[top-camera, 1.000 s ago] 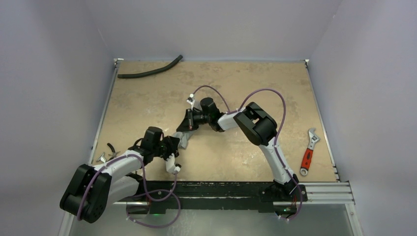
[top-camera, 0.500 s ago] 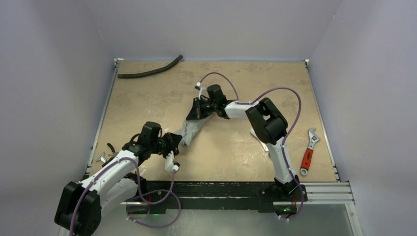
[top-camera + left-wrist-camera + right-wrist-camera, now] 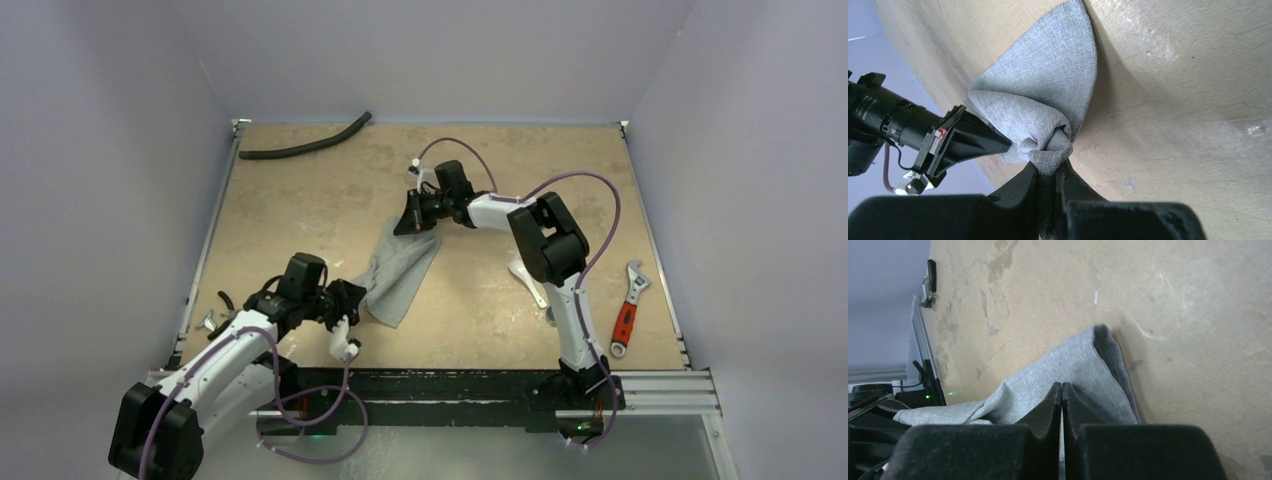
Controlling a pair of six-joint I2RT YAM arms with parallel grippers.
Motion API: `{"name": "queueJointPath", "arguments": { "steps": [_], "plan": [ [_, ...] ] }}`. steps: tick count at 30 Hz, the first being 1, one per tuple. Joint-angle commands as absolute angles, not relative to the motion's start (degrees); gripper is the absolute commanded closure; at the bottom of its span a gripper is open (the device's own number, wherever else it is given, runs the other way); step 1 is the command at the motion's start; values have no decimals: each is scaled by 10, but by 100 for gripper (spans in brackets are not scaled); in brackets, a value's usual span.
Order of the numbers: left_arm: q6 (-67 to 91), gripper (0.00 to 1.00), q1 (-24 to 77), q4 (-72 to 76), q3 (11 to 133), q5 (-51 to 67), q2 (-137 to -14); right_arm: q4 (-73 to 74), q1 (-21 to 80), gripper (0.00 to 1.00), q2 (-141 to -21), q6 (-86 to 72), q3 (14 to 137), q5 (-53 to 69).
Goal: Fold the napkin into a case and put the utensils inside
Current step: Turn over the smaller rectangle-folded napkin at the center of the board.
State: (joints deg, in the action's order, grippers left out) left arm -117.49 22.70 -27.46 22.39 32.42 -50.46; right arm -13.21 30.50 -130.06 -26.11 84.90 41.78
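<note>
The napkin's corner (image 3: 1050,135) is bunched up and slants at my left gripper. Next, I swing that corner outward and move my right gripper to the napkin's loose near edge (image 3: 416,290).
The grey napkin (image 3: 398,275) stretches in a loose slanting band from my left gripper to beneath my right one, over the tan table. My left gripper (image 3: 352,300) is shut on a bunched corner of it (image 3: 1050,162) at the near end. My right gripper (image 3: 414,214) is shut on nothing, its fingertips (image 3: 1057,390) pressed together just over the cloth (image 3: 1083,365). A small white spoon (image 3: 526,279) lies on the table behind the right arm's lower link. A small blue end (image 3: 549,317) shows just beside that arm; the rest of that utensil is hidden.
A red-handled wrench (image 3: 626,308) lies at the right edge. A long black hose (image 3: 305,145) curves along the back left. Small dark tools (image 3: 217,310) sit at the left rail. Grey walls close in three sides.
My right gripper has moved back and to the right, while the napkin has spread out from a small bunch into a long band. My left gripper has stayed shut on its corner.
</note>
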Motion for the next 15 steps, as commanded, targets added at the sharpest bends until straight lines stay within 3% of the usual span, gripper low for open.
{"name": "queueJointPath", "arguments": {
  "steps": [1,5,9,15],
  "plan": [
    [-1193,100,230,-295,215,363,-490,-106,306,98,-1278,-227,878,434],
    [-1130,100,231,-260,226,379,-500,-95,299,84,-1194,-211,821,349],
    [-890,100,249,-211,334,383,-559,-121,281,70,-1132,-189,788,318],
    [-572,100,301,-257,627,399,-711,-60,324,75,-1225,-100,958,356]
  ]
}}
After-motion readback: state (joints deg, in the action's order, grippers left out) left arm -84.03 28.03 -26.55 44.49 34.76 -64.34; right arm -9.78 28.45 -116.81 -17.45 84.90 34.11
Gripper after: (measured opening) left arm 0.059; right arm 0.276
